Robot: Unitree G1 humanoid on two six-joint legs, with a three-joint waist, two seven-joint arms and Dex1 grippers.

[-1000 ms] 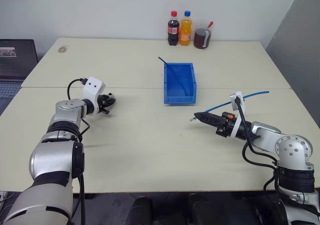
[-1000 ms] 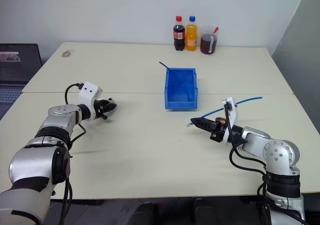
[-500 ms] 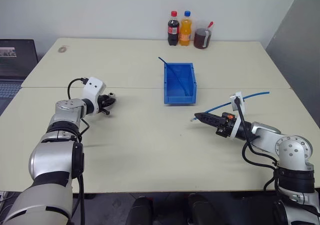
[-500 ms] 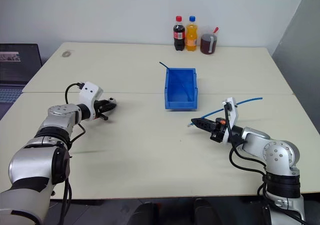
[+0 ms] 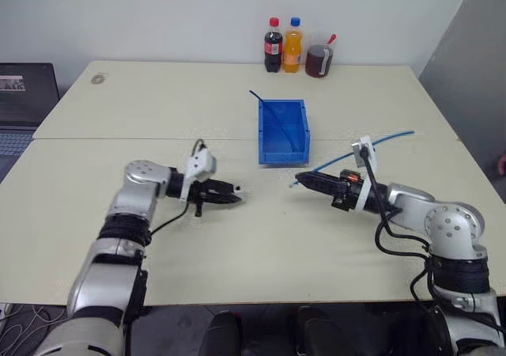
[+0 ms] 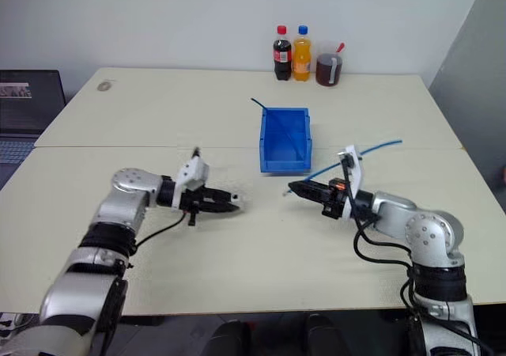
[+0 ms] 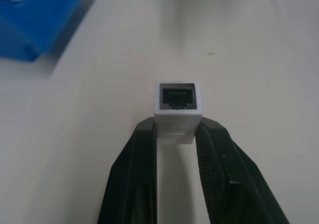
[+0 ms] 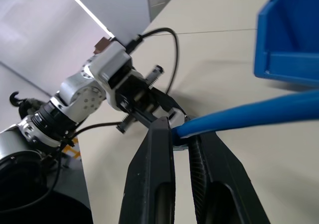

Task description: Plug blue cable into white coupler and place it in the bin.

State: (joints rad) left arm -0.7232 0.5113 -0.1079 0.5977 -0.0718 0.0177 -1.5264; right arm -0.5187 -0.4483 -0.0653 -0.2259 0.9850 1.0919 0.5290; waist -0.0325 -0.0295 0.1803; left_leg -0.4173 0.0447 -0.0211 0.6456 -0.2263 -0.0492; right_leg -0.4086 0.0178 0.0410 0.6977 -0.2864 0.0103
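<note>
The left gripper should keep holding the coupler until the plug (image 5: 293,184) sits inside, as the white coupler's socket (image 7: 178,97) is still empty, clear of the fingers.
My left gripper (image 5: 232,192) is shut on the white coupler (image 7: 178,109), a small block whose dark socket faces away from the fingers, held just above the table's middle. It points toward my right gripper (image 5: 299,181), which is shut on the blue cable (image 5: 379,142) near its plug end. The cable trails back to the right over that arm. A short gap separates the plug tip from the coupler (image 5: 238,191). The bin (image 5: 284,157) stands open-topped just behind the two grippers, with a darker blue thin cable (image 5: 259,99) sticking out of its far left corner.
Two soda bottles (image 5: 273,46) and a cup of dark drink (image 5: 319,60) stand at the table's far edge. A laptop (image 5: 24,95) sits off the table to the left. The pale table (image 5: 158,103) stretches wide to both sides.
My left gripper has swung right from the table's left side to the middle, carrying the coupler, and now points at the right gripper. The right gripper has shifted slightly left with the cable.
</note>
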